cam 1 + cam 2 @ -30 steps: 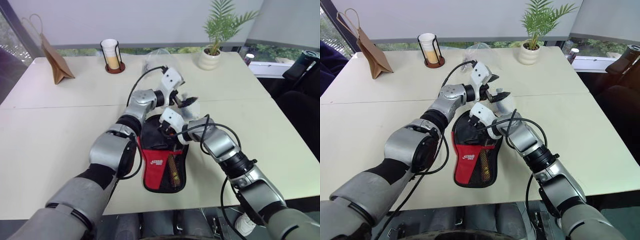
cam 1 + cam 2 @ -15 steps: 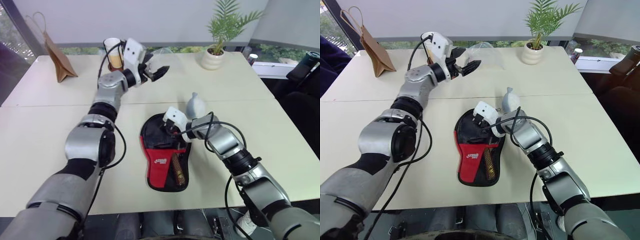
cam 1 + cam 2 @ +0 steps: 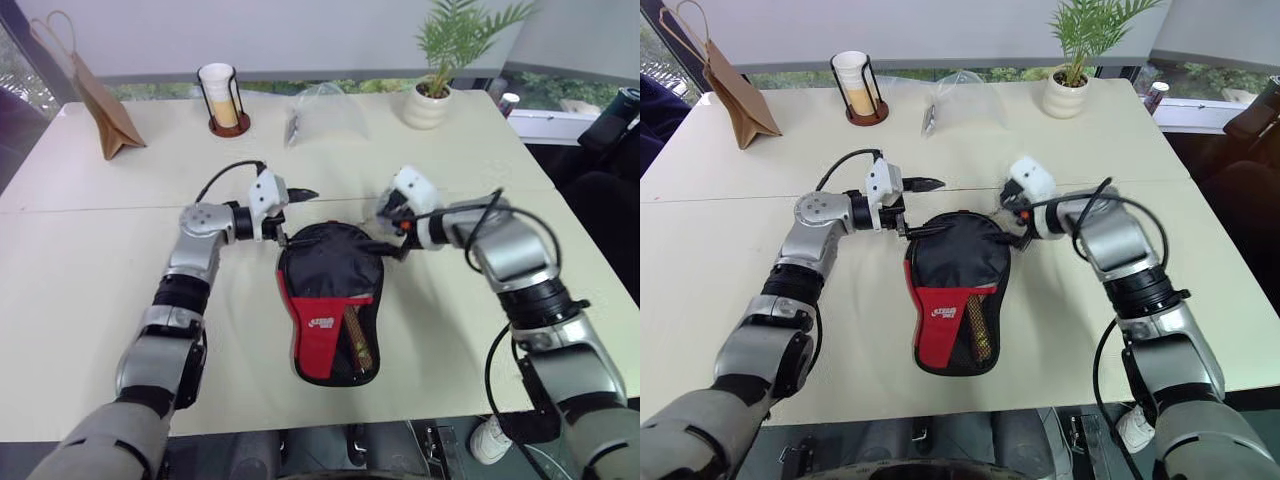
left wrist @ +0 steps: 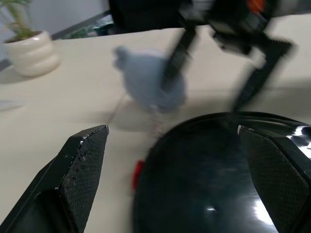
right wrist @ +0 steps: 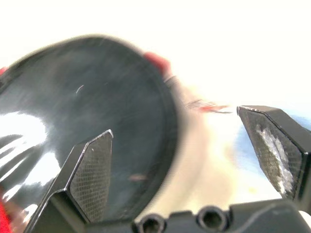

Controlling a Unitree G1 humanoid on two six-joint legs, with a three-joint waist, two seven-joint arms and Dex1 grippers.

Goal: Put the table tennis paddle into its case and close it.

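I need to back off, because my right gripper is over the case's round end. I should then pull the grey plush toy [image 4: 149,80], since the zipper's chain [image 4: 158,127] leads to it.
The case [image 3: 330,300] lies flat at the table's middle, its black round end away from me and its red logo panel nearer. Of the table tennis paddle, the wooden handle [image 3: 358,342] shows through the mesh pocket; the blade is hidden under the black cover. My left gripper [image 3: 298,215] hovers open at the round end's left edge, pointing right. At the right edge of that end, my right gripper [image 3: 390,232] is open too, just above the case. Both hold nothing. In the left wrist view, the case's round end [image 4: 218,179] is below the open fingers.
A small grey plush toy [image 4: 150,85] sits just beyond the case, by the right gripper. Along the far side stand a brown paper bag [image 3: 100,100], a cup in a wire holder [image 3: 222,95], a clear plastic bag [image 3: 325,110] and a potted plant [image 3: 440,90].
The left arm swung back from the far side of the table down to the case's left edge. The right gripper lifted off the case and moved right. The round end now lies flat.
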